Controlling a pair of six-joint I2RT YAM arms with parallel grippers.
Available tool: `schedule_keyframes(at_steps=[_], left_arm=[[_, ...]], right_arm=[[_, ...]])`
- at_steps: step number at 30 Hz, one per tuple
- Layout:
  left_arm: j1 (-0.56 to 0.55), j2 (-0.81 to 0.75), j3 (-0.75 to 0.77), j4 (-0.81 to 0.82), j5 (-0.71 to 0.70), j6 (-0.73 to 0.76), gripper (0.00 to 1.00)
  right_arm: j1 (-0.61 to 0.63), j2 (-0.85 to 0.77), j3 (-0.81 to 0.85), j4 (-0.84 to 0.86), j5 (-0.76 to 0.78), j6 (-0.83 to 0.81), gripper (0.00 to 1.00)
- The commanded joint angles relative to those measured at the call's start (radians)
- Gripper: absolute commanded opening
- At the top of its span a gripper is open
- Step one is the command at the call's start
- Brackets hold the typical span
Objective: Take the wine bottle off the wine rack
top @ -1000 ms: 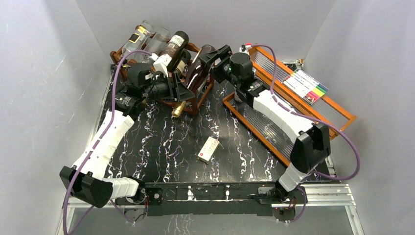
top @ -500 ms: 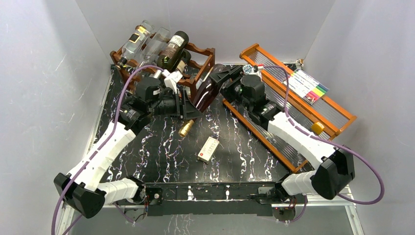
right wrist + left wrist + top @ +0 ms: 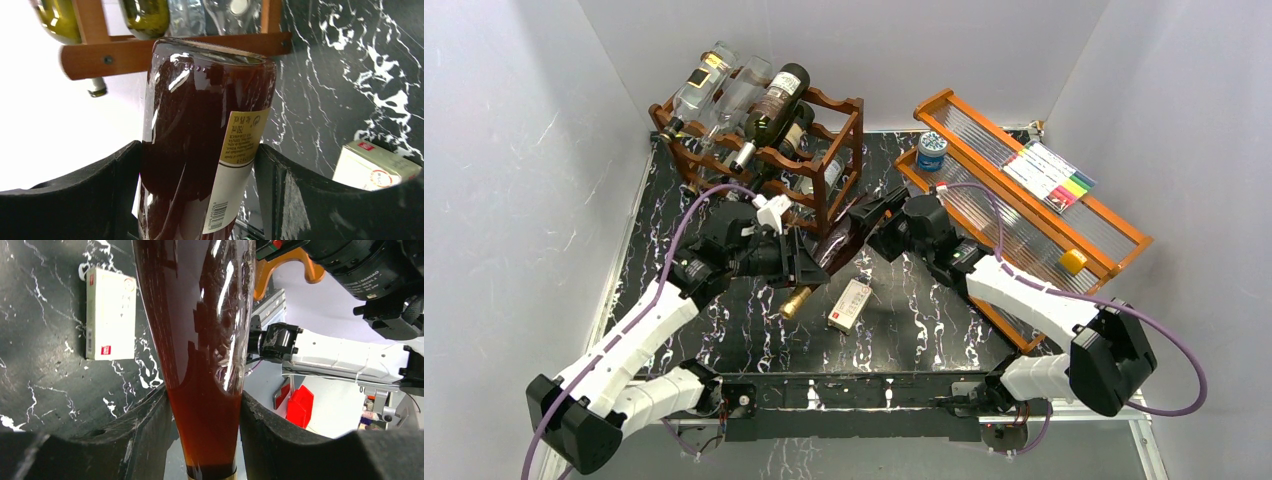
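Note:
My right gripper is holding the tilted wine bottle by its wide body (image 3: 831, 246). It should move to the gold cap (image 3: 794, 303), then set the bottle upright.
The wine bottle (image 3: 839, 245), dark red with a gold cap, hangs tilted over the black marbled table, just in front of the wine rack (image 3: 858, 130) and apart from it. My left gripper (image 3: 809, 268) is shut on its neck (image 3: 205, 390), just above the cap. My right gripper (image 3: 864, 220) is shut on the wide labelled body (image 3: 200, 150). The bottle's base points toward the rack's lower rail (image 3: 125, 57). Several other bottles (image 3: 774, 100) lie in the rack's upper tiers.
A small white box (image 3: 850, 304) lies on the table just right of the bottle's cap. An orange-brown stepped shelf (image 3: 1024, 215) stands at the right, with a blue-lidded jar (image 3: 932, 150), a pack of markers (image 3: 1049, 172) and a yellow piece (image 3: 1073, 261) on it.
Both arms have carried the bottle out of the rack and toward the near middle of the table. Both grips are unchanged.

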Motion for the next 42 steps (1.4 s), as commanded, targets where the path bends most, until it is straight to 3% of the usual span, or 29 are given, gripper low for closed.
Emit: schedule_keyframes(at_steps=[1,13,19,23,29,37,42], left_arm=[[0.019,-0.079,-0.023,0.201,-0.091,-0.081,0.0],[0.02,-0.052,-0.16,0.223,-0.156,-0.12,0.0],[0.02,-0.069,-0.246,0.301,-0.204,-0.168,0.0],[0.019,-0.092,-0.305,0.375,-0.23,-0.191,0.0],[0.021,-0.109,-0.335,0.348,-0.255,-0.167,0.0],[0.02,-0.097,-0.227,0.215,-0.225,-0.232,0.0],[0.019,-0.074,-0.155,0.156,-0.207,-0.278,0.0]], right_arm=[[0.029,-0.017,-0.011,0.142,-0.093,-0.094,0.67],[0.033,0.113,-0.093,0.226,-0.113,-0.108,0.71],[0.032,0.176,-0.091,0.231,-0.134,-0.123,0.97],[0.016,0.195,-0.092,0.186,-0.132,-0.122,0.98],[-0.049,0.172,-0.128,0.202,-0.194,-0.13,0.98],[-0.051,0.119,0.027,0.102,-0.35,-0.766,0.98],[0.012,-0.021,0.002,0.147,-0.475,-1.153,0.98]])
